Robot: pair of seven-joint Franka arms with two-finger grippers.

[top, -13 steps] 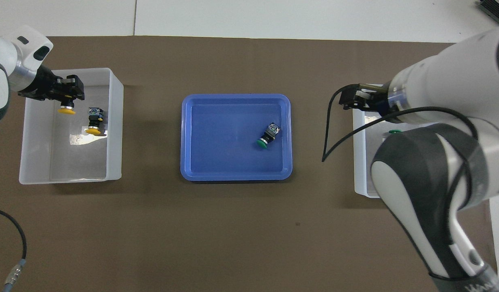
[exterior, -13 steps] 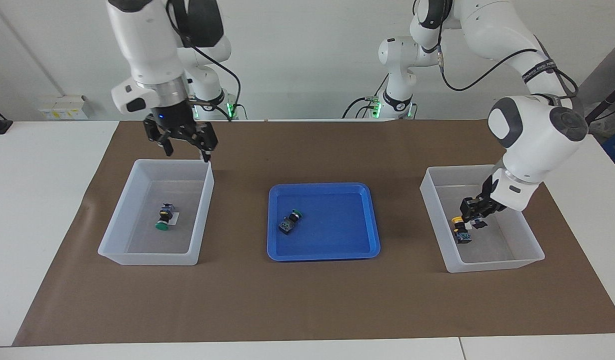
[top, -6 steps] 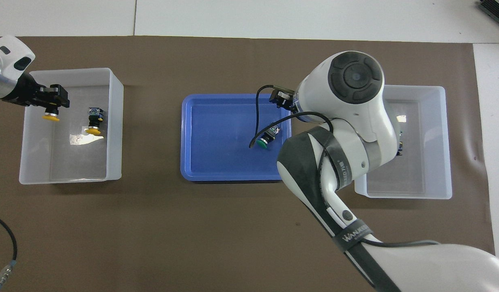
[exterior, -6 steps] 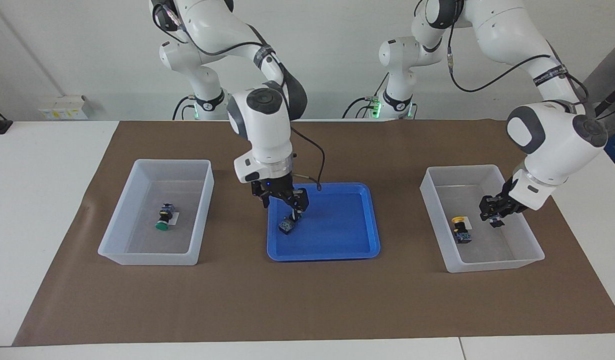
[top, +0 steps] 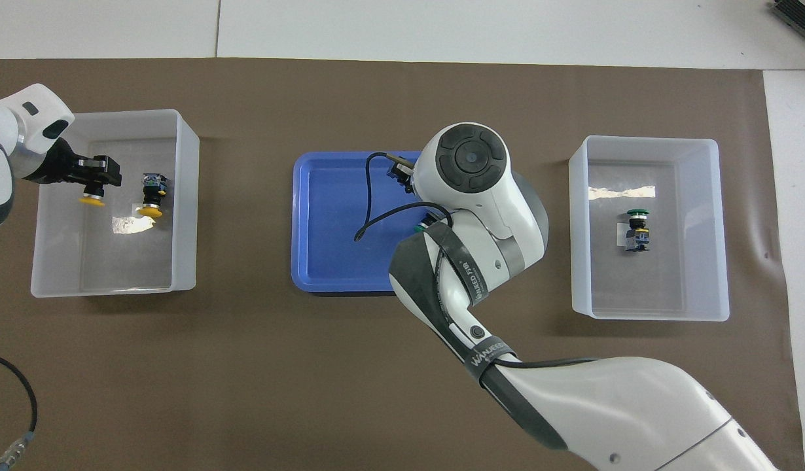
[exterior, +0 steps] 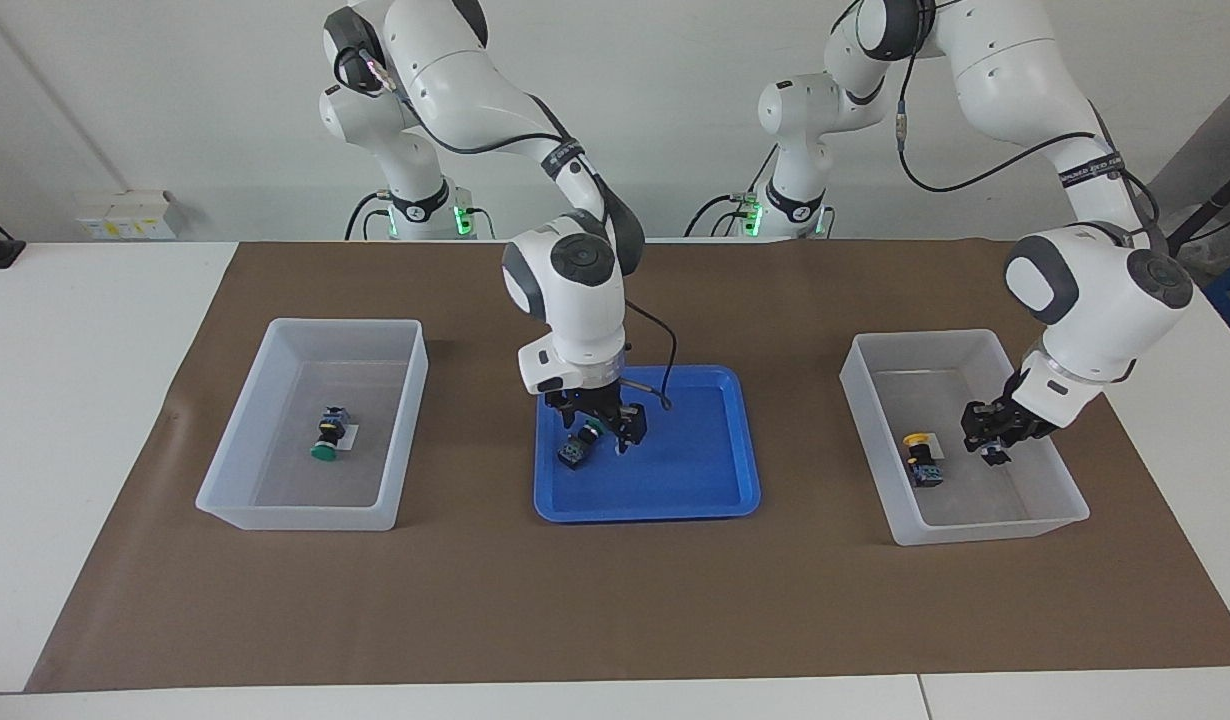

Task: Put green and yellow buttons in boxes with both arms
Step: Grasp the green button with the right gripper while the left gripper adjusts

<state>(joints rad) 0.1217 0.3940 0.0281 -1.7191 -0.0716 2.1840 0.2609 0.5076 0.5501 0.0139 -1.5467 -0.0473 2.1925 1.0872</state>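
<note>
My gripper will lift the green button (top: 420, 228) out, and the whole blue tray should then be empty, because the blue tray's visible bottom (top: 335, 227) is already clear.
A green button (exterior: 578, 447) lies in the blue tray (exterior: 645, 515). My right gripper (exterior: 600, 432) is over the tray, open, higher than this button. In the overhead view my right arm hides it except a sliver of green cap (top: 418, 229). Another green button (exterior: 327, 440) lies in the clear box (exterior: 340, 322) at the right arm's end; it also shows in the overhead view (top: 636, 226). My left gripper (exterior: 985, 445) is shut on a yellow button (top: 91, 200) inside the other clear box (exterior: 920, 337), beside a lying yellow button (exterior: 920, 462).
Brown paper (exterior: 615, 600) covers the table under the tray and both boxes. The tray stands between the two boxes, with bare paper strips on either side of it. A cable hangs in the air from the left arm.
My right arm swung from over its box to the tray and came lower over it. My left gripper shifted slightly inside its box, still holding the yellow button.
</note>
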